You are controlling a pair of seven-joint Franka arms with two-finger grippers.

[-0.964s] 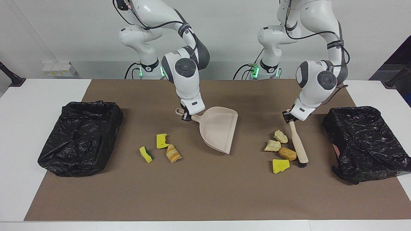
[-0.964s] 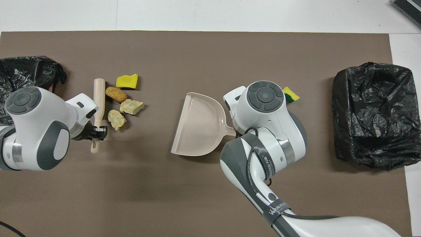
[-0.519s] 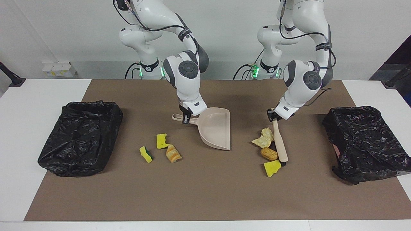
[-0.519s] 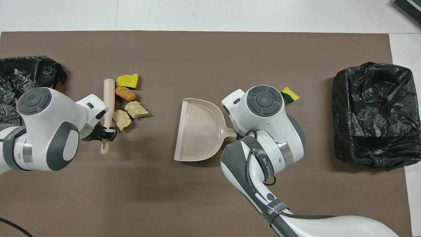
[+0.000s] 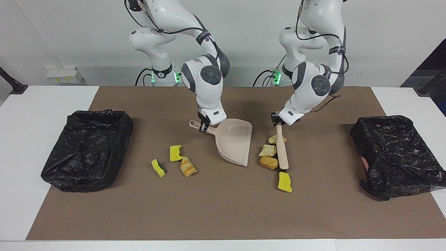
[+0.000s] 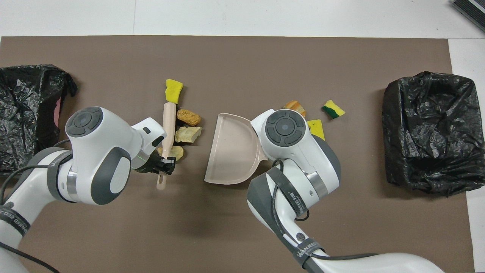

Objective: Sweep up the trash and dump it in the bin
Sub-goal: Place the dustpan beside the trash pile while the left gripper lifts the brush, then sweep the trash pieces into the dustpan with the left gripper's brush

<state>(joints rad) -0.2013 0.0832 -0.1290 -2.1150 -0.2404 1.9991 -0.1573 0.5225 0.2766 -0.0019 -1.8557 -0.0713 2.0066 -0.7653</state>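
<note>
Next, I sweep the pale chunks into the dustpan [image 6: 233,150] with my left gripper first, because the brush stands behind them and the yellow sponge piece [image 6: 173,91] is past the brush's tip.
My left gripper [image 5: 277,122] is shut on the handle of a beige brush [image 5: 281,150], which lies low over the mat, as the overhead view [image 6: 168,121] also shows. A brown lump [image 5: 269,162] and two pale chunks [image 5: 267,150] lie against the brush on its dustpan side. A yellow sponge piece [image 5: 285,182] lies at the brush's tip. My right gripper [image 5: 202,126] is shut on the handle of the beige dustpan [image 5: 234,141], whose open edge faces these scraps. A green-backed sponge [image 5: 158,167], a yellow sponge [image 5: 176,153] and a bread lump [image 5: 188,166] lie toward the right arm's end.
A black-lined bin [image 5: 87,148] stands at the right arm's end of the brown mat [image 5: 223,216]. A second black-lined bin [image 5: 393,155] stands at the left arm's end.
My left gripper has swept the brush toward the dustpan, pushing the four scraps along; the yellow sponge has slid to the brush's tip. The dustpan has shifted and turned slightly.
</note>
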